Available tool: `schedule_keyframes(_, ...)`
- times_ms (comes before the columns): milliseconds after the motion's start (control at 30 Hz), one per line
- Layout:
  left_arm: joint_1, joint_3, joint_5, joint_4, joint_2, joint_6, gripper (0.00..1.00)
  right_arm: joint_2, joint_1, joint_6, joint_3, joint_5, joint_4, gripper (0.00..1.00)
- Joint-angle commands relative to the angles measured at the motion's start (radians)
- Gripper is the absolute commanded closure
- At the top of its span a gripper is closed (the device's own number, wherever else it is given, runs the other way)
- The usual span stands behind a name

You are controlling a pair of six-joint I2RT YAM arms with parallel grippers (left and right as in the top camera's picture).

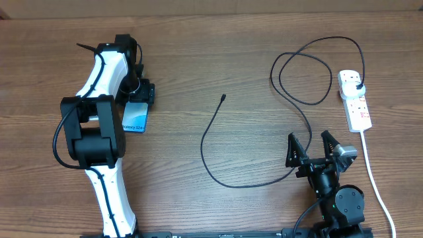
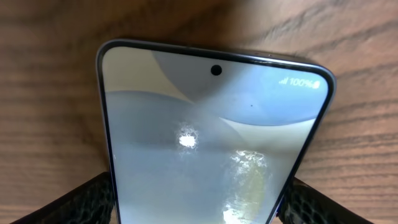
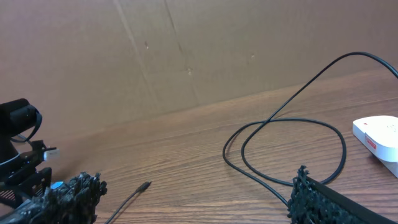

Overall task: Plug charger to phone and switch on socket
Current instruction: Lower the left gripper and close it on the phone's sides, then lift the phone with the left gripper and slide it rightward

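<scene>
I should move the phone closer, open, and grip its long edges squarely, because it sits crooked in my left gripper and far from the connector tip.
The phone lies flat on the wooden table at the left, its light blue screen facing up. My left gripper straddles it, and both fingers rest against its long edges. The charger is a thin black cable that loops across the middle of the table. Its small connector tip lies free, and its black plug sits in the white socket at the right. My right gripper stands open near the front right, close beside the cable, holding nothing. The connector tip lies ahead of it.
A thick white cord runs from the socket toward the front edge, right of my right arm. A brown cardboard wall backs the table. The left arm covers part of the phone from above.
</scene>
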Motion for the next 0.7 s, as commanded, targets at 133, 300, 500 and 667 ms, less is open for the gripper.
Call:
schedule_keyframes(133, -0.008, -0.013, 0.147, -0.032, 0.049, -0.235, 0.2, -0.009, -0.002, -0.003, -0.011, -0.002, 0.004, 0.0)
schedule_keyframes(300, -0.008, -0.013, 0.261, -0.032, 0.049, -0.35, 0.22, -0.009, -0.002, -0.003, -0.011, -0.002, 0.004, 0.0)
schedule_keyframes(500, -0.018, -0.013, 0.307, -0.033, 0.049, -0.495, 0.23, -0.009, -0.002, -0.003, -0.011, -0.002, 0.004, 0.0)
schedule_keyframes(667, -0.056, -0.013, 0.288, -0.027, 0.049, -0.496, 0.19, -0.009, -0.002, -0.004, -0.011, -0.002, 0.004, 0.0)
